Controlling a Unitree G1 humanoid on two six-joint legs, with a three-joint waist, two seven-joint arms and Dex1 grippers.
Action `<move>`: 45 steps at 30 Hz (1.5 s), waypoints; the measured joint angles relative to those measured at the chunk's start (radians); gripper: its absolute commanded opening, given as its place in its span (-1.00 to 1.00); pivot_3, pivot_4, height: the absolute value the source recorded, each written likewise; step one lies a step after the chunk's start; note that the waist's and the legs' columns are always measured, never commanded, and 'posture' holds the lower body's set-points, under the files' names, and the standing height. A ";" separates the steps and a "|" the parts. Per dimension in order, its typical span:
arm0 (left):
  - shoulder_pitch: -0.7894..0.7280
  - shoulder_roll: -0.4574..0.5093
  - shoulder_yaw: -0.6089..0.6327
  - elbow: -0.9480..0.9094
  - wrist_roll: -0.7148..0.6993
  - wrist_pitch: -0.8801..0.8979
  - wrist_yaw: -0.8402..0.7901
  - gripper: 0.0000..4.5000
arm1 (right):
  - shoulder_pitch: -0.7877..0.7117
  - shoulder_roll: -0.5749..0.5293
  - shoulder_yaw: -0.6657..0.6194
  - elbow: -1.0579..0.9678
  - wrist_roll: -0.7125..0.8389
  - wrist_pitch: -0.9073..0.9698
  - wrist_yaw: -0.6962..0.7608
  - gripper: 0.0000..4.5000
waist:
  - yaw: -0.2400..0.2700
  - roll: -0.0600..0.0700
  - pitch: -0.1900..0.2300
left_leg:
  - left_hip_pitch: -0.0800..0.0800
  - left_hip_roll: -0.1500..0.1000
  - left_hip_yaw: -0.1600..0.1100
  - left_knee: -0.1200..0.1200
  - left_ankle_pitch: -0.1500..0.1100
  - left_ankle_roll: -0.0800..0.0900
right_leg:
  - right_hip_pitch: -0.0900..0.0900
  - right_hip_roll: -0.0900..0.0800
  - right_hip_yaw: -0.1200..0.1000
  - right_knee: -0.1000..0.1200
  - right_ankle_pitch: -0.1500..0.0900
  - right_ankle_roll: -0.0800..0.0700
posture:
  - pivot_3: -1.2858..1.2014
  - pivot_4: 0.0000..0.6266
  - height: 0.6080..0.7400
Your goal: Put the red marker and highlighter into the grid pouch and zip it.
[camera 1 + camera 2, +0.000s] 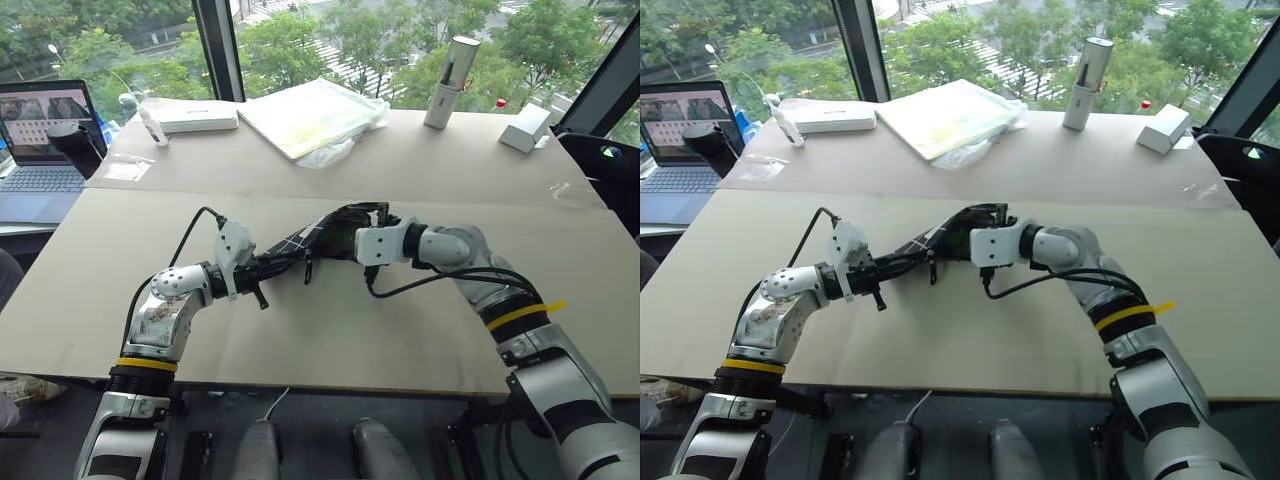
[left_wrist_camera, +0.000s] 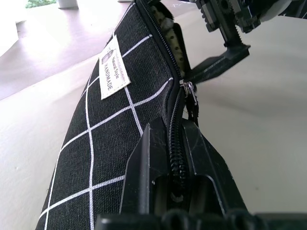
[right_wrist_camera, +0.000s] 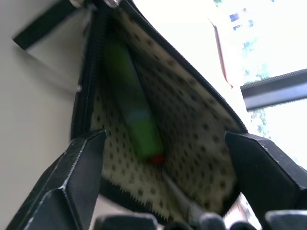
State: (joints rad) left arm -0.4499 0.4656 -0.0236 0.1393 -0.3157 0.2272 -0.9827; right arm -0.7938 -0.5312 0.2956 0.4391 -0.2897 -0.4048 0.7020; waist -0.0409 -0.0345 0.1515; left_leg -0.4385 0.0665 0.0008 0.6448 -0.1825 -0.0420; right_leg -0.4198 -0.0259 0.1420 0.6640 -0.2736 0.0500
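Note:
The pouch's gaping opening will close up to its far corner when I pull the black strap, because the zipper's slider sits where the opening begins.
The grid pouch, black with thin white lines, is held off the table between both arms. My left gripper is shut on the pouch's zipped end, its fingers clamped either side of the zipper. The pouch's other end gapes open, showing a dotted cream lining. My right gripper stands open at this mouth with nothing between its fingers. The highlighter, green, lies inside the pouch. A small red tip shows at its end, apparently the red marker; the rest of it is hidden.
A laptop sits at the far left. Along the table's far side are a white box, a plastic-wrapped flat pack, a tall pale cylinder and a small white box. Bare tabletop lies under the pouch.

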 measured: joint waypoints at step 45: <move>-0.004 -0.034 -0.017 -0.006 0.000 -0.001 0.027 -1.00 | 0.302 0.270 -0.045 -0.451 0.547 0.936 -0.033 -0.95 | -0.002 0.000 0.000 | 0.001 0.000 -0.002 0.000 0.000 0.000 | 0.001 0.002 0.000 0.000 0.000 0.000 | 0.03 -0.52 0.96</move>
State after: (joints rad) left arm -0.4539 0.4319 -0.0407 0.1336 -0.3154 0.2259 -0.9558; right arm -0.4918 -0.2611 0.2507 -0.0117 0.2571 0.5313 0.6694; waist -0.0428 -0.0346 0.1514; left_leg -0.4378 0.0669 -0.0009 0.6449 -0.1821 -0.0422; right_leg -0.4192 -0.0243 0.1420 0.6645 -0.2736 0.0498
